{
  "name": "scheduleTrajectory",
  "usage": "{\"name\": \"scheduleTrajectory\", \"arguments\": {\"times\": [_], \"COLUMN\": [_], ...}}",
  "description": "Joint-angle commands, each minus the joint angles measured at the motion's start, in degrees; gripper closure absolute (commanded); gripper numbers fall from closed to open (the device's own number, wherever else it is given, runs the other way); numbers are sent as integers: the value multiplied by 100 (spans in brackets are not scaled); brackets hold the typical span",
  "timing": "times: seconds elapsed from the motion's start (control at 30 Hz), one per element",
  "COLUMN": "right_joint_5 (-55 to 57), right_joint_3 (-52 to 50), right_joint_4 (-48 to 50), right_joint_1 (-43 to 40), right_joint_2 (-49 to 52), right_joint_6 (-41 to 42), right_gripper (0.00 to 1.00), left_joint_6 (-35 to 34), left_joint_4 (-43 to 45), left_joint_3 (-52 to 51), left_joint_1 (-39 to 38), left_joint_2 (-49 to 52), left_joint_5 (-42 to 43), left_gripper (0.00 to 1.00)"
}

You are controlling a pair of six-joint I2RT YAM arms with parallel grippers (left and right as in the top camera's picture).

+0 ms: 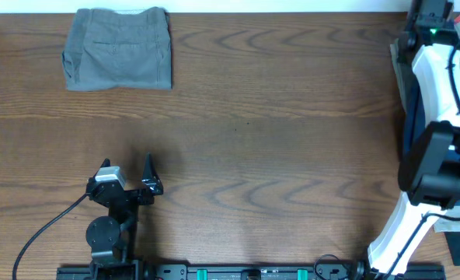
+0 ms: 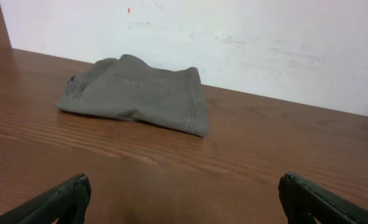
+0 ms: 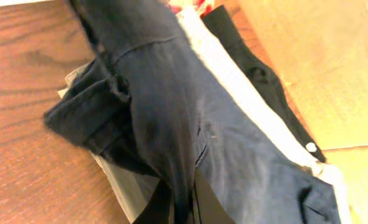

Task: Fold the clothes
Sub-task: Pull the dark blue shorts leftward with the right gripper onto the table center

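Note:
The robot's right gripper has only a fold of the dark navy shorts point(image 3: 166, 130) in its fingers, so it should continue toward the clear wood in the middle of the table point(image 1: 273, 128) and let go of the shorts there.
A folded grey-olive pair of shorts point(image 1: 119, 48) lies at the table's far left; it also shows in the left wrist view point(image 2: 140, 93), well ahead of the fingers. My left gripper point(image 1: 127, 169) is open and empty over bare wood near the front left point(image 2: 184, 200). My right arm point(image 1: 436, 117) reaches along the table's right edge to the far right corner. In the right wrist view my right gripper point(image 3: 183, 205) is shut on a fold of the dark navy shorts point(image 3: 171, 93), which lie on a pile of clothes. A light beige garment point(image 3: 234, 81) lies beneath them.
The pile at the right also holds a pale grey piece point(image 3: 119, 180) and a black garment point(image 3: 252, 68). A tan cardboard-like surface point(image 3: 314, 62) lies beside the pile. A white wall point(image 2: 265, 43) stands behind the table's far edge.

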Motion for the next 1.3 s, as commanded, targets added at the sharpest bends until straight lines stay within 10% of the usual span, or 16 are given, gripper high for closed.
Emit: {"name": "scheduleTrajectory", "arguments": {"times": [0.0, 0.57, 1.27], "right_joint_5": [63, -3941, -5829], "right_joint_3": [70, 55, -551], "right_joint_4": [-109, -511, -1722], "right_joint_1": [118, 1626, 5047], "right_joint_2": [-127, -122, -55], "right_joint_6": [125, 125, 57], "right_gripper": [99, 99, 99], "left_joint_6": [35, 35, 35], "left_joint_4": [-170, -170, -170], "left_joint_3": [-109, -109, -109], "left_joint_1": [31, 28, 31], "left_joint_2": [-35, -35, -35], "left_joint_5": [39, 37, 39], "left_gripper": [2, 2, 2]}}
